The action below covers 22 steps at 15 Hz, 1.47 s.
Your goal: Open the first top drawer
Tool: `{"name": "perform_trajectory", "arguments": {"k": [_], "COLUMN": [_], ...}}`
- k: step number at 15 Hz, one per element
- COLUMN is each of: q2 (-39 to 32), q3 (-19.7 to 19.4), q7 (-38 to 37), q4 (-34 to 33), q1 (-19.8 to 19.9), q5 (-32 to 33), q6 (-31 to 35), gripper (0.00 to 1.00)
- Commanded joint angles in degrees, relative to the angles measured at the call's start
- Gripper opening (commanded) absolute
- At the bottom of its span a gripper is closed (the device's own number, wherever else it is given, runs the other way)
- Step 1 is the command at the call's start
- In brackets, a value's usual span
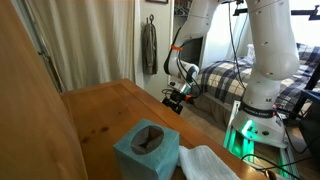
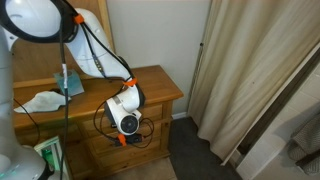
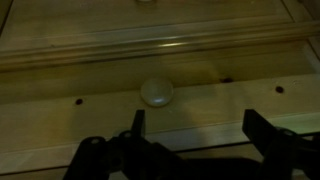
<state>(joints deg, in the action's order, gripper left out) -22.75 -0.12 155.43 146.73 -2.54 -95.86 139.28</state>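
Observation:
My gripper is open, with the round pale knob (image 3: 157, 92) off the middle of its gap. Next, I move my gripper across to put the knob in the middle before closing.
The wooden dresser (image 2: 150, 95) stands against the wall; its top also shows in an exterior view (image 1: 100, 115). In the wrist view I face a drawer front (image 3: 160, 115) with a round pale knob (image 3: 156, 93). My gripper (image 3: 197, 125) is open, its two dark fingers apart, just short of the drawer front; the knob lies up and left of the gap, near the left finger. In both exterior views the gripper (image 2: 135, 138) (image 1: 176, 100) hangs in front of the dresser's drawers, below the top edge. Nothing is held.
A teal tissue box (image 1: 146, 150) and a white cloth (image 1: 205, 163) lie on the dresser top. A bed with plaid cover (image 1: 225, 80) stands behind the arm. Curtains (image 2: 250, 70) hang beside the dresser. The robot base (image 1: 255, 120) stands close by.

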Motion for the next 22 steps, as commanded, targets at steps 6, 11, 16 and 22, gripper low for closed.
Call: {"name": "perform_trajectory", "arguments": {"k": [6,11,16,22], "q2": [-1.99,-1.99,-2.54,-6.15], "q3": [-1.11,-1.11,-0.88,-0.2], "q7": [-0.5,-0.5,0.04,2.44], "q4": [-1.1,-1.1,-1.23,-2.28], "q1": [-0.86,-0.87,-1.03,-1.63], "q5": [0.11,0.12,-0.78,-4.01], "q6": [-0.43,-0.43,-0.32,-2.08], "gripper": [1.0,1.0,1.0,1.0]}}
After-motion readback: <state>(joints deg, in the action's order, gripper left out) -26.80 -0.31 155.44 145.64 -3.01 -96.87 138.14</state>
